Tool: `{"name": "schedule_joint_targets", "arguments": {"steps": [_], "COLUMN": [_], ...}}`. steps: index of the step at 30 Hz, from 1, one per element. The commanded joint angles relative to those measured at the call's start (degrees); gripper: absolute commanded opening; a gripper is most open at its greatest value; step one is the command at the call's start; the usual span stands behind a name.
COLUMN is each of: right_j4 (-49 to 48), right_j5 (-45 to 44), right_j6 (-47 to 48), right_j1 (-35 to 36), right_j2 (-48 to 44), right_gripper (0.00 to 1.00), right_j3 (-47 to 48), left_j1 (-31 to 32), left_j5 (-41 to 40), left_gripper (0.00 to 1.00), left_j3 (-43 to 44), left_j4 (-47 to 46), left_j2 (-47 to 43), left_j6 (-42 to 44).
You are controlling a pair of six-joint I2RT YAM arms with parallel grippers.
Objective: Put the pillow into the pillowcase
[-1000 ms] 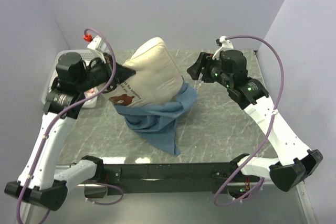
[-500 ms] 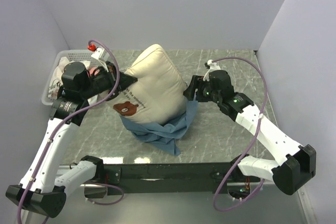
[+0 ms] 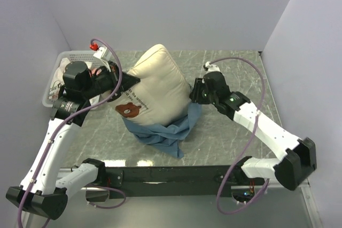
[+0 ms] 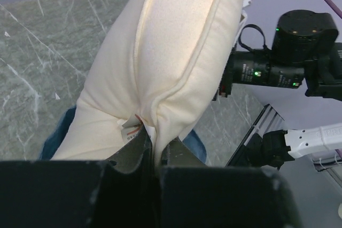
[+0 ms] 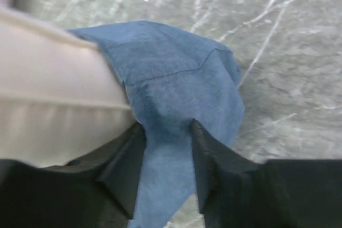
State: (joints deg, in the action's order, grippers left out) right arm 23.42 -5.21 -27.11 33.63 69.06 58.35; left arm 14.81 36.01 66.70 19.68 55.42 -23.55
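Observation:
The pillowcase bunches around the pillow's lower end [image 3: 154, 126], so my left gripper should steady the pillow while my right gripper pulls the pillowcase fold [image 3: 193, 114] up over it.
The cream pillow [image 3: 157, 86] stands upright mid-table, its lower end sunk in the rumpled blue pillowcase [image 3: 163, 131]. The brown bear print faces front-left. My left gripper [image 3: 128, 83] is shut on the pillow's left corner seam [image 4: 155, 132], by a small label. My right gripper [image 3: 193, 95] is open at the pillow's right side. In the right wrist view a fold of the pillowcase [image 5: 171, 89] lies between its spread fingers [image 5: 214, 158], with the pillow [image 5: 53, 100] to the left.
A white basket [image 3: 60, 78] with cloths stands at the far left by the wall. Grey marble table [image 3: 235, 132] spreads to the right and front. Purple walls enclose three sides.
My right gripper came down and left, from above the table to the pillowcase edge at the pillow's right. The pillow has sunk a little lower, and the case is still bunched up under it.

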Motion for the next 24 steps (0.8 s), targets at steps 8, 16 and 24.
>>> {"name": "schedule_joint_targets", "arguments": {"steps": [8,16,24], "right_j4": [13.5,31.5,17.3], "right_j5": [-5.0,-0.2,5.0], "right_j6": [4.3,5.8,4.2], "right_j1": [0.7,7.8,8.6], "right_j2": [12.6,33.4,26.5], "right_gripper": [0.0,0.0,0.0], "right_j3": [32.1,92.0,79.4], "left_j1": [0.9,5.5,8.1], "left_j5": [4.4,-0.1,-17.0], "left_gripper": [0.01,0.01,0.01], "left_j3": [12.1,20.9,21.2], "left_j4": [11.2,14.2,9.2], "left_j2": [8.1,13.7,16.5], "left_j6": [6.3,9.7,1.5]}}
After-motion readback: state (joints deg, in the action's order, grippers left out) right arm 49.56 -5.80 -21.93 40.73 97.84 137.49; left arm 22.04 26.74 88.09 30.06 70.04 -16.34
